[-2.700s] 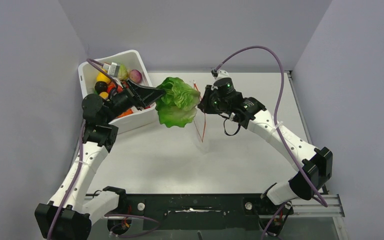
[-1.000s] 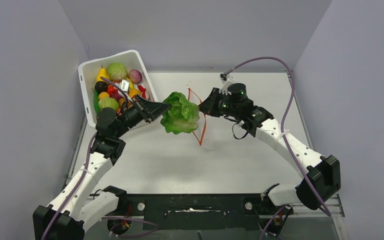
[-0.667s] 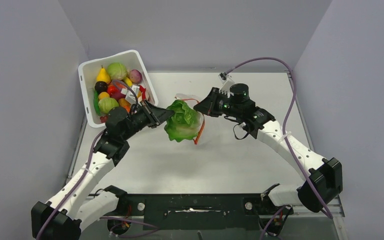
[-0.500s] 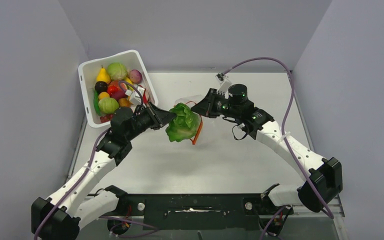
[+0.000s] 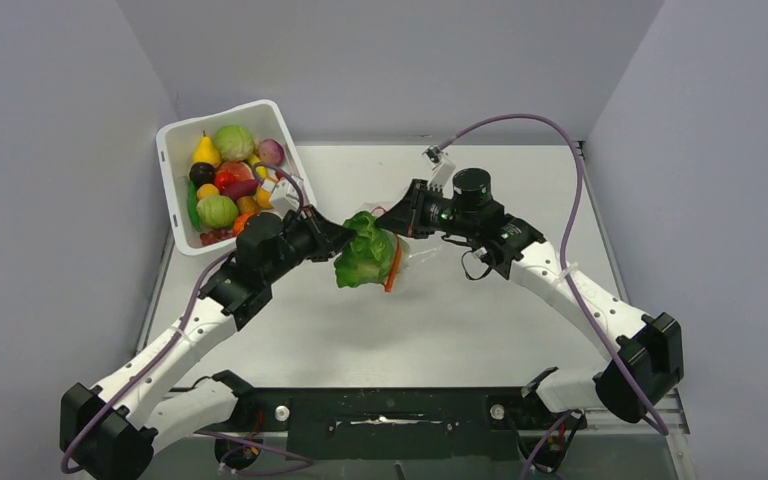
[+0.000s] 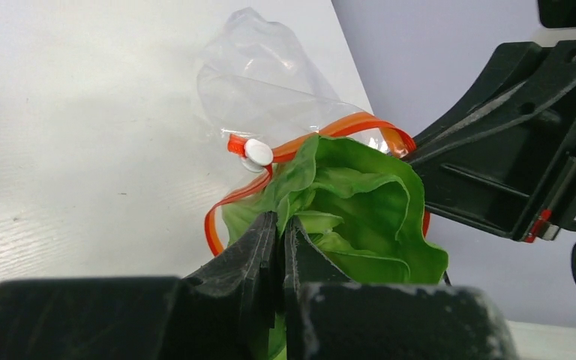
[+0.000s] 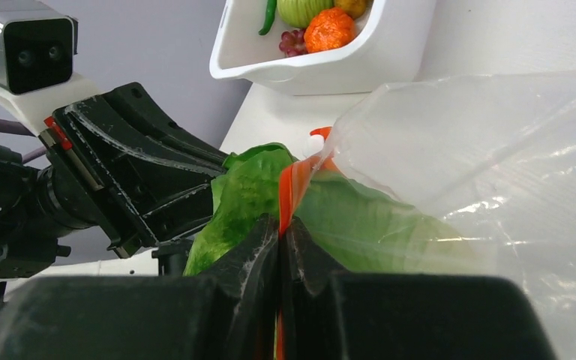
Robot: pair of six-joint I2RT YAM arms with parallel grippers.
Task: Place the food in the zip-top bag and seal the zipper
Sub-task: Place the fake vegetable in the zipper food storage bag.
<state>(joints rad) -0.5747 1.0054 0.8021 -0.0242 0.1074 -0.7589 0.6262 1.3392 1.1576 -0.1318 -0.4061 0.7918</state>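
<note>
Next, I pull the orange zipper strip [image 7: 292, 185] back with my right gripper and widen the bag's tight opening before sealing, because the lettuce's ruffled half [image 5: 361, 262] bulges outside it.
A ruffled green lettuce [image 5: 363, 252] hangs above the table centre, pinched at its edge by my shut left gripper [image 5: 338, 236] [image 6: 280, 219]. Its far half pokes through the mouth of the clear zip-top bag [image 6: 270, 97] [image 7: 480, 157]. The orange zipper [image 6: 345, 124] [image 5: 392, 272] loops round the lettuce [image 6: 360, 217], with a white slider [image 6: 258, 152] on it. My right gripper [image 5: 396, 222] [image 7: 279, 223] is shut on the zipper strip [image 7: 292, 187] at the bag's rim, facing the left one across the lettuce [image 7: 244, 199]. More food lies in the tub.
A white tub [image 5: 173, 140] at the back left holds several toy fruits and vegetables, among them a green cabbage [image 5: 233, 141], a yellow pear [image 5: 203, 151] and a red piece [image 5: 226, 178]. Grey walls close in the table on three sides.
Over the last second my left gripper carried the lettuce down and right into the bag's mouth. The right gripper shifted slightly left with the bag, which now wraps the lettuce's far side.
</note>
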